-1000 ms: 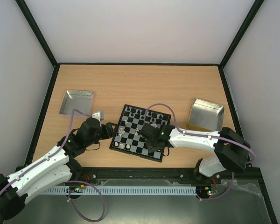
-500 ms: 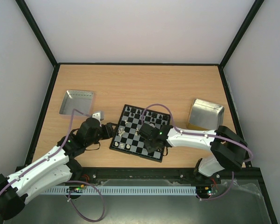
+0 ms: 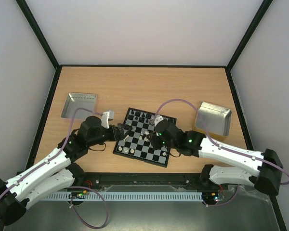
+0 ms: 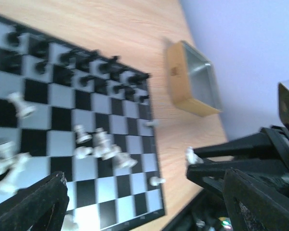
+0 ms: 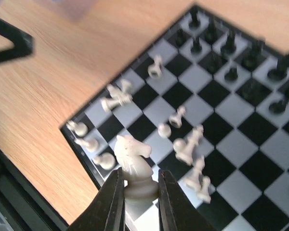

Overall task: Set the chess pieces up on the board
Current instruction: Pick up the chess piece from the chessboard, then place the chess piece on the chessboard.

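The white knight is held in my right gripper by its base, the end that has to stand on the board, so my left gripper should grab its head and place it.
The board lies at the table's near middle. Black chess pieces stand in rows along its far side. Several white chess pieces lie jumbled in the middle, and three white pawns stand along a near edge. My right gripper hovers over the board, shut on a white knight held upright by its base. My left gripper is at the board's left edge. In the left wrist view its fingers stand wide apart with nothing between them, above the board.
A shiny metal tray sits at the back left of the table and another at the right, also seen as a tray beyond the board. A black frame borders the table. The left gripper is at the board's left edge, the right one over its right half.
The right arm has swung its elbow out to the right and its gripper has shut on the white knight and raised it. The left gripper has opened wider and shifted slightly towards the board.
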Tool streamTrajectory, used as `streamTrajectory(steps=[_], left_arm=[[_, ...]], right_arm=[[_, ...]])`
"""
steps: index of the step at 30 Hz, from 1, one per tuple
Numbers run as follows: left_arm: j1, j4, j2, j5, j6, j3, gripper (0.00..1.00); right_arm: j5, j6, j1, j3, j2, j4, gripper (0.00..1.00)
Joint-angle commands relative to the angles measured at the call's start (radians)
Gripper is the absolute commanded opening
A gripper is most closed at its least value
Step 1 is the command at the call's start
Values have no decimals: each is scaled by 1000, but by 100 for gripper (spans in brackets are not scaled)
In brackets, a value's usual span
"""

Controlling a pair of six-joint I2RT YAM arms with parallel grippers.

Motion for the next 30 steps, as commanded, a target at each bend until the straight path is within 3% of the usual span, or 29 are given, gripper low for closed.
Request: streamTrajectory(steps=[1, 6, 11, 21, 25, 30], left_arm=[[6, 146, 14, 225, -24, 71, 90], [6, 279, 28, 307, -157, 95, 90], [5, 337, 55, 311, -218, 109, 81], [5, 468, 98, 381, -278, 98, 78], [4, 452, 131, 401, -278, 111, 59], [0, 448, 158, 403, -275, 118, 48]], right_arm=[[49, -103, 3, 12, -110, 121, 10], [31, -193, 2, -11, -222, 256, 10], [4, -275, 2, -49, -294, 352, 10], [-54, -353, 3, -43, -277, 364, 10], [-68, -349, 3, -44, -261, 355, 10], [-78, -347, 2, -41, -227, 332, 10]])
